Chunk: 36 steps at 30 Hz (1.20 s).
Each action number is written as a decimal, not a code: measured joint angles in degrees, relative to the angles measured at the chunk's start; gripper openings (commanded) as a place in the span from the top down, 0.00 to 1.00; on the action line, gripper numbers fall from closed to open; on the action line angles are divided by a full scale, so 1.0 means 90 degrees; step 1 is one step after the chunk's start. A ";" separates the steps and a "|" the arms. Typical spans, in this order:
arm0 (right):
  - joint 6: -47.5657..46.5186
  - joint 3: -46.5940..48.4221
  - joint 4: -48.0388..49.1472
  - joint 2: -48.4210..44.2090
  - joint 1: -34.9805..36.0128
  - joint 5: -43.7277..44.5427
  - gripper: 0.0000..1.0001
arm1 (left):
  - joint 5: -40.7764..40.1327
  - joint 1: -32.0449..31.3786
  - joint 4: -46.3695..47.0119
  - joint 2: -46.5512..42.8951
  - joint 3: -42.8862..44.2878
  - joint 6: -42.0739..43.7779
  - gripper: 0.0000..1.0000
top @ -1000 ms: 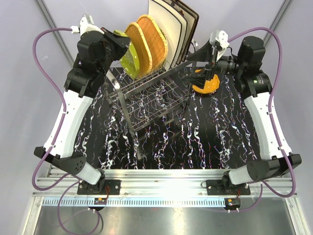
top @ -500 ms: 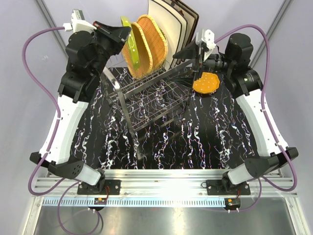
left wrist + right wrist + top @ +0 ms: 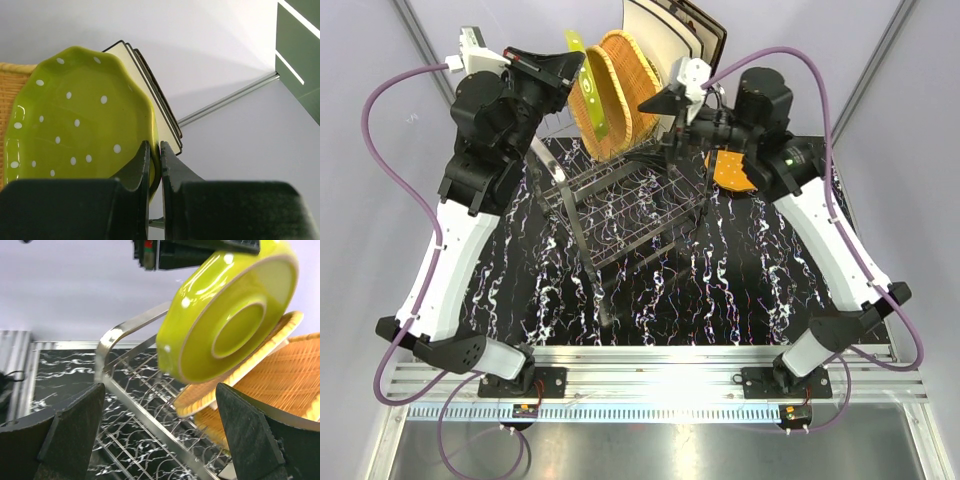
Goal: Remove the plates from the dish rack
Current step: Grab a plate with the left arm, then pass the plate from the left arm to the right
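My right gripper should go on moving toward the green plate [image 3: 588, 92], which my left gripper is holding upright with its lower rim [image 3: 601, 130] free, before my right gripper's fingers are on both sides of that rim.
My left gripper [image 3: 155, 159] is shut on the rim of a green dotted plate [image 3: 75, 125], holding it upright above the dish rack [image 3: 620, 205]. From above, the green plate [image 3: 588, 100] hangs edge-on at the left gripper [image 3: 576, 64], just left of two wicker plates [image 3: 625, 80]. Cream square plates [image 3: 665, 40] stand behind them. My right gripper [image 3: 160, 432] is open over the rack's top rail [image 3: 150, 432], with the green plate's underside [image 3: 225, 315] above and ahead of it. An orange plate [image 3: 732, 172] lies on the table to the right of the rack.
The black marbled table [image 3: 740, 280] carries the chrome rack in its far middle. The right arm [image 3: 760, 100] reaches across the rack's right end. Grey walls and metal frame posts [image 3: 425, 50] stand close behind.
My left gripper has lifted the green plate up and out from beside the wicker plates. My right arm has swung left from above the orange plate to the rack.
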 measured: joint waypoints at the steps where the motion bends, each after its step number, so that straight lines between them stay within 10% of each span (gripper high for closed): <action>1: -0.0044 0.0080 -0.0029 0.0056 0.0104 0.0175 0.00 | -0.0007 0.0000 0.0005 -0.0017 -0.0049 -0.0041 1.00; 36: -0.2171 -0.0189 0.3762 0.1870 0.2718 0.6623 0.04 | -0.0945 0.0000 0.0661 -0.1280 -0.1460 -0.0935 1.00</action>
